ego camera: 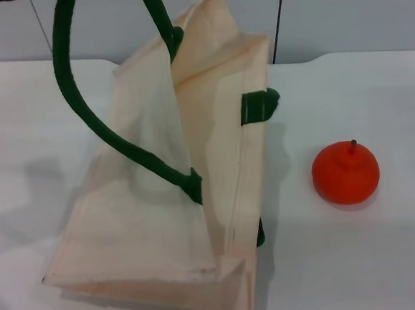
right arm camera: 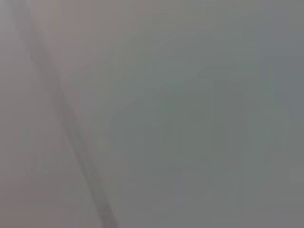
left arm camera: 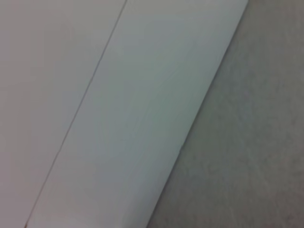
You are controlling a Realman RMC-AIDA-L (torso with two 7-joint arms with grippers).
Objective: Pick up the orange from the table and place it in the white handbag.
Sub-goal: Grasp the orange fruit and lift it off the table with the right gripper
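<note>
The handbag [ego camera: 142,196] is between my left gripper and the orange, so my right gripper should pick up the orange [ego camera: 345,173] and move it into the handbag's opening.
The orange [ego camera: 345,172], a small red-orange round fruit with a short dark stem, rests on the white table [ego camera: 359,258] at the right of the head view. To its left stands the white handbag [ego camera: 175,200], a cream fabric tote with thick dark green rope handles [ego camera: 81,100] rising above it and a green tab on its side. A hand's width of bare table separates the fruit from the bag. Only a bit of the left gripper shows, at the head view's top left edge; the right gripper doesn't show in any view. The left wrist view holds only a pale flat surface [left arm camera: 118,118] with an edge; the right wrist view holds only a plain grey blur.
A pale wall runs behind the table's far edge [ego camera: 343,57]. A thin dark vertical line [ego camera: 277,20] stands against it behind the bag. Bare tabletop lies to the right of and in front of the fruit.
</note>
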